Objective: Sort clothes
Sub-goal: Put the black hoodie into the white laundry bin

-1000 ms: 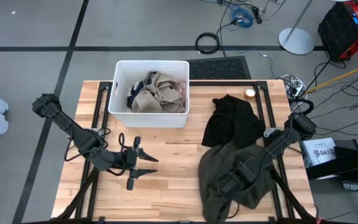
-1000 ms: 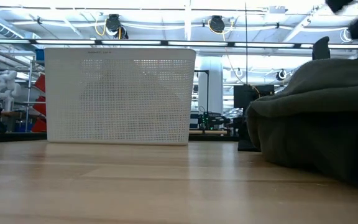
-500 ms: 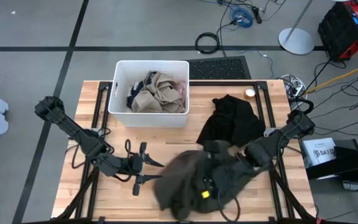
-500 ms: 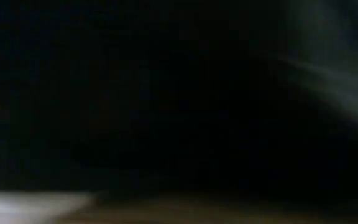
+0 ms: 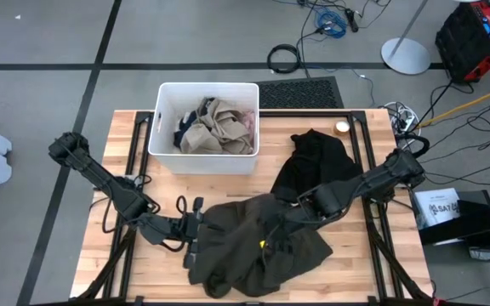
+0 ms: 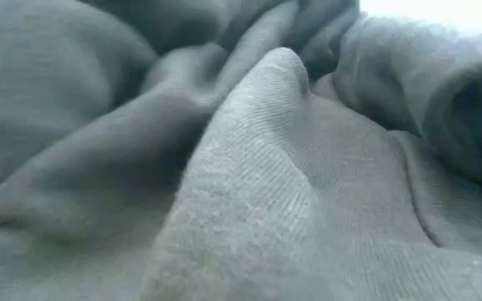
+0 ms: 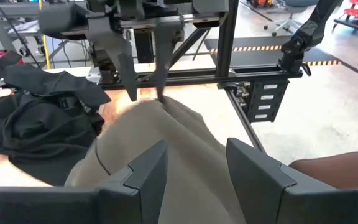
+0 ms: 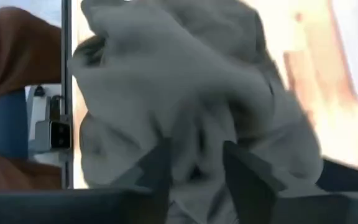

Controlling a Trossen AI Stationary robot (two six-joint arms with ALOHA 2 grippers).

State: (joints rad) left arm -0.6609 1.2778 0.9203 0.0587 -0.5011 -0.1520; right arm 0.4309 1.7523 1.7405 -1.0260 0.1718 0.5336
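I expect the dark olive garment [image 5: 266, 242] to open into a long stretch with a hanging end when I lift it, since it lies bunched in loose folds [image 5: 224, 276].
The dark olive garment [image 5: 258, 246] lies crumpled on the table's near middle and fills the low view [image 6: 241, 167]. My left gripper [image 5: 196, 238] stands open and level at the garment's left edge, with cloth between its fingers [image 7: 194, 155]. My right gripper [image 7: 146, 93] hangs open over the garment's middle [image 5: 289, 217], fingers pointing down at a raised fold. A black garment [image 5: 315, 166] lies on the far right of the table. Tan, navy and pink clothes sit in the white bin [image 5: 164, 127]. My left gripper comes level from the table's left, and the olive garment's left edge [image 7: 185, 134] lies between and under its open fingers. It has no pinch on the cloth, and I cannot tell whether they touch. My right gripper has one fingertip [image 7: 160, 93] at the crest of a raised fold [image 7: 166, 109]. I cannot tell whether it touches.
The white bin stands at the table's far middle-left. A small round object [image 5: 341, 127] sits at the far right beside the black garment. Black frame rails [image 5: 360, 144] run along the table's sides. Bare wood shows between the bin and the olive garment [image 5: 228, 187].
My right gripper has swung up and toward the table's left with the olive garment. The garment has left the near right corner and now lies heaped in the near middle, its left edge at my left gripper. My left gripper has shifted slightly toward the garment.
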